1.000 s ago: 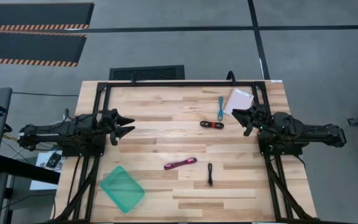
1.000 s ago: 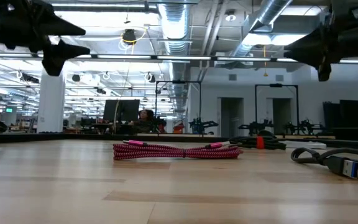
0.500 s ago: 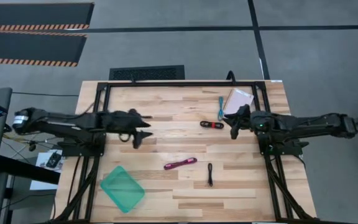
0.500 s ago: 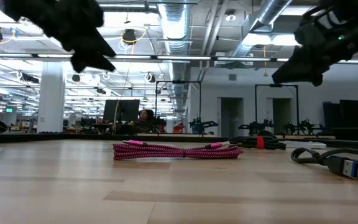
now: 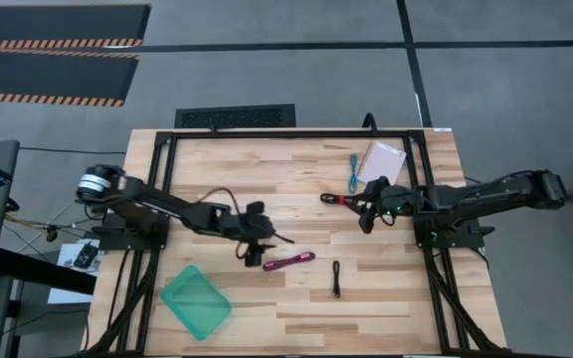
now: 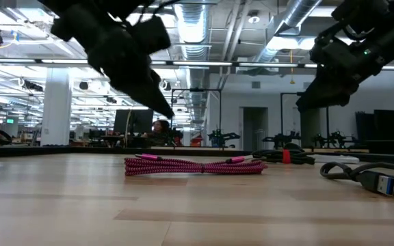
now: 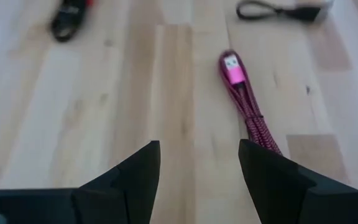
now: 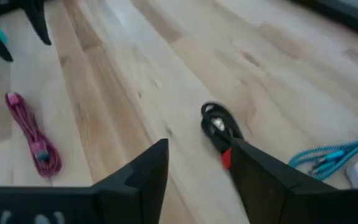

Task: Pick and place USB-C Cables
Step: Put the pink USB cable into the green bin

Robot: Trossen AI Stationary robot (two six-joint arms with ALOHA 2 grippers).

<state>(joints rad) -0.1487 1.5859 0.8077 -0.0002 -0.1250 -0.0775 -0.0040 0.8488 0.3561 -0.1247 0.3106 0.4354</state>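
A dark tie holds the folded loops tight, so the magenta cable will stay in one bundle and stick out fairly straight when I lift it.
Several short cables lie flat on the wooden table: a magenta one, a black one with red, a teal one and a black one. My left gripper hangs open above the table, just left of the magenta cable's left end, tipped downward. My right gripper is open too. It slants down just right of and nearer than the black-and-red cable. Neither touches a cable.
A teal tray sits at the near left of the table. A white-pink flat packet lies at the far right beside the teal cable. A black frame runs along the table's far edge.
My left gripper has swung out from the left side toward the table's middle and near edge, sinking and tipping down toward the magenta cable. My right gripper has reached toward the table's left and tipped down by the black-and-red cable. The cables have stayed in place.
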